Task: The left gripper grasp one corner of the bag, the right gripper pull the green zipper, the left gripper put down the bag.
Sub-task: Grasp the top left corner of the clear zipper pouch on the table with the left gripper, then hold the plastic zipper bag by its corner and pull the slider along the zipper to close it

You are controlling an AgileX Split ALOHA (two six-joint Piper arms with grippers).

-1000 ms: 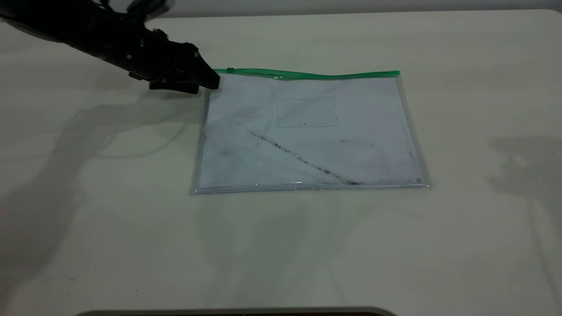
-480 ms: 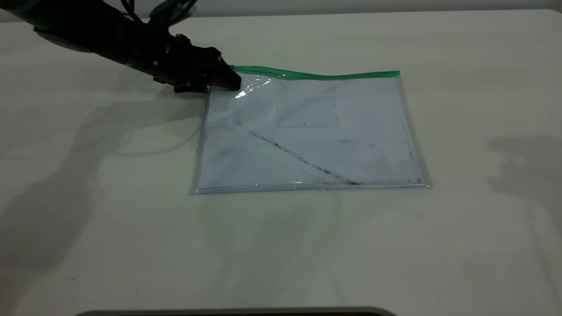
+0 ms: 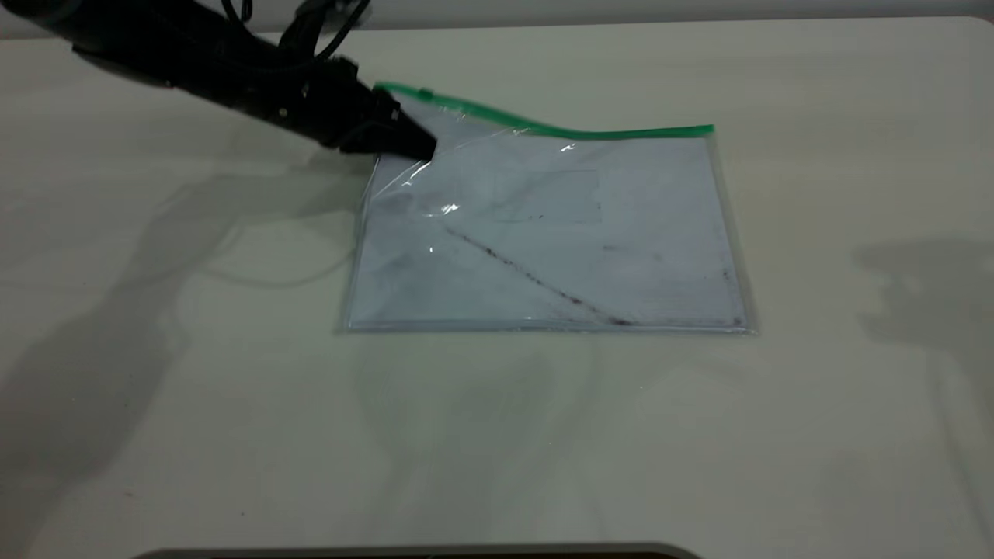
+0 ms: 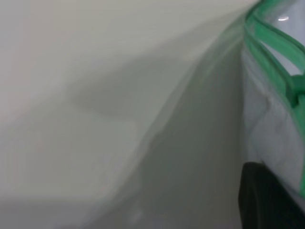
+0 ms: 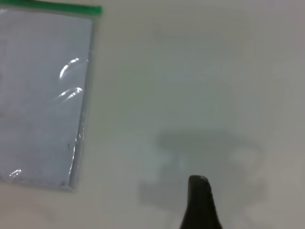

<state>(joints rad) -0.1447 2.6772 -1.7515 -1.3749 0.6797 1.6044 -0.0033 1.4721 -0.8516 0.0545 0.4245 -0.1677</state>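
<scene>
The green zipper's slider [image 3: 425, 94] is far from my right gripper, so my left gripper should raise the corner of the bag and turn the green zipper [image 3: 596, 134] toward my right gripper.
The bag [image 3: 559, 233] is a clear pouch holding white paper with a dark diagonal streak, and it lies on the table. Its green zipper [image 3: 590, 132] runs along the far edge, with the slider tab [image 3: 425, 94] near the left end. My left gripper [image 3: 418, 146] is shut on the bag's far left corner [image 3: 392, 93] and holds it lifted off the table. The rest of the bag lies flat. In the left wrist view the zipper [image 4: 269, 43] and tab [image 4: 298, 88] are close by. My right gripper [image 5: 201, 200] hovers over bare table to the right of the bag [image 5: 43, 95].
The cream table [image 3: 497, 435] stretches wide around the bag. A dark rim [image 3: 419, 551] runs along the near edge. The right arm's shadow [image 3: 932, 295] falls at the right.
My left gripper slid onto the bag's far left corner, closed on it and raised it. The zipper's left end now arches upward, and the bag's near edge shifted slightly.
</scene>
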